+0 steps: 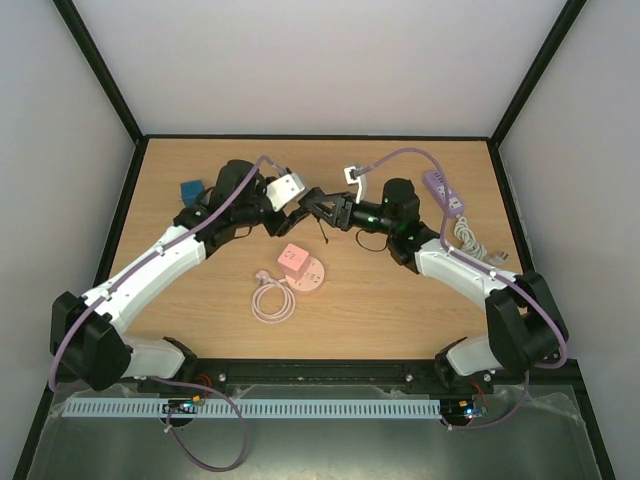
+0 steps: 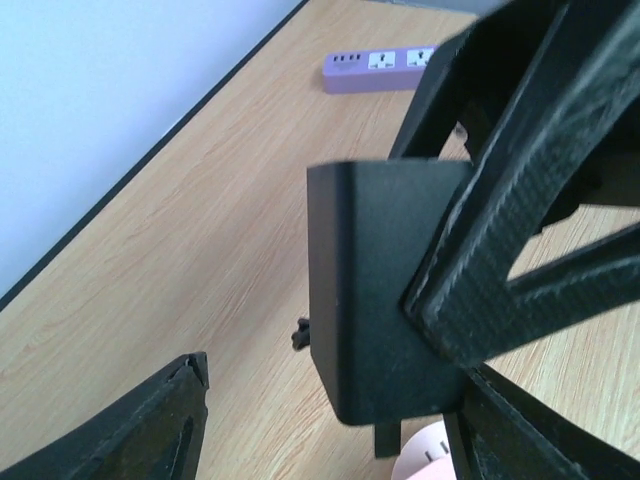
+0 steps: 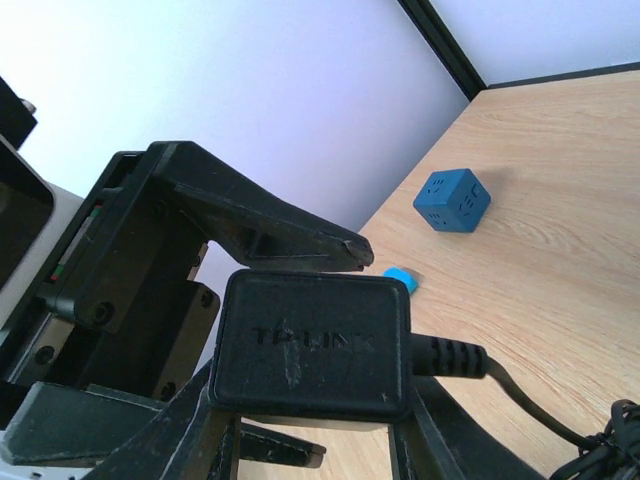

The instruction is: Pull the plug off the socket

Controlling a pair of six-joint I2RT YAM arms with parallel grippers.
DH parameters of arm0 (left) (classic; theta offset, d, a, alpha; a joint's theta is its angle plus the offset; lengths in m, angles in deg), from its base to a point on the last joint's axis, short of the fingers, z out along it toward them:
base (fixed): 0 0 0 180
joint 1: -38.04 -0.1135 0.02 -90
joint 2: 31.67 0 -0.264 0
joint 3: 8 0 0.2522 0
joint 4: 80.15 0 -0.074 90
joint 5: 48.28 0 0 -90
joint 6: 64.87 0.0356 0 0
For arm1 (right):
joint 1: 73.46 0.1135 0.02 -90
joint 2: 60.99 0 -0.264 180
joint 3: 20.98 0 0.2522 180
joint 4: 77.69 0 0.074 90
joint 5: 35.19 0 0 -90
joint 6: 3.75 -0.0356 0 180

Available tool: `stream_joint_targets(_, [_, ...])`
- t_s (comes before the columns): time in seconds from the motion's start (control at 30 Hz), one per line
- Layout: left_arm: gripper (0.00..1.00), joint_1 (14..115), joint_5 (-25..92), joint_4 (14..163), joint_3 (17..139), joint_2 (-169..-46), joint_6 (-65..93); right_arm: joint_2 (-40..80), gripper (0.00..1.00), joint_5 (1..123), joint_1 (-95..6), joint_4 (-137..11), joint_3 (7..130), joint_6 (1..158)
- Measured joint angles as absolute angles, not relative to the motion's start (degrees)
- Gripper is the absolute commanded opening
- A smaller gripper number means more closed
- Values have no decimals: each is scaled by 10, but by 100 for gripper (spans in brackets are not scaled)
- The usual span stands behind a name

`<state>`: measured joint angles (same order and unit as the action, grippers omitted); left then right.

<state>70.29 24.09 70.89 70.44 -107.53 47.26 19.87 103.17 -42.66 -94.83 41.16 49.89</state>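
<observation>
Next, I hand the plug [image 3: 312, 345] to my left gripper first, because the black plug's place beside the blue cube socket [image 1: 191, 193] is a long way from my right gripper.
A black TP-LINK adapter plug [image 3: 310, 345] hangs in the air above mid-table, its prong [image 2: 385, 438] bare. My right gripper [image 1: 318, 206] is shut on its sides; its fingers [image 2: 520, 230] cross the left wrist view. My left gripper [image 1: 292, 214] is open, one finger [image 2: 150, 425] well clear of the plug [image 2: 375, 300] and the other [image 2: 525, 435] close beside it. Below lies a round pink socket [image 1: 311, 276] with a pink cube [image 1: 293, 258] on it and a coiled pink cable [image 1: 272, 301]. The socket's edge shows in the left wrist view [image 2: 430, 462].
A purple power strip [image 1: 442, 192] with a white cable [image 1: 466, 236] lies at the right, also in the left wrist view [image 2: 385, 68]. A blue cube socket [image 1: 191, 189] sits at the far left, also in the right wrist view [image 3: 452, 200]. The table behind the grippers is bare.
</observation>
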Motion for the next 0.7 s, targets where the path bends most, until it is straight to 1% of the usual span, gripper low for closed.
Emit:
stream_joint_targets(0.1, [60, 704, 237, 714, 714, -1080, 462, 207, 12, 1031, -427, -965, 412, 472])
stream_joint_targets(0.37, [39, 709, 233, 725, 726, -1095, 447, 216, 14, 1032, -427, -997, 412, 419])
stream_joint_targets(0.47, [32, 709, 231, 728, 726, -1098, 443, 220, 15, 1034, -427, -1006, 412, 406])
stream_joint_targets(0.7, [25, 710, 236, 728, 726, -1104, 448, 230, 16, 1033, -428, -1013, 411, 373])
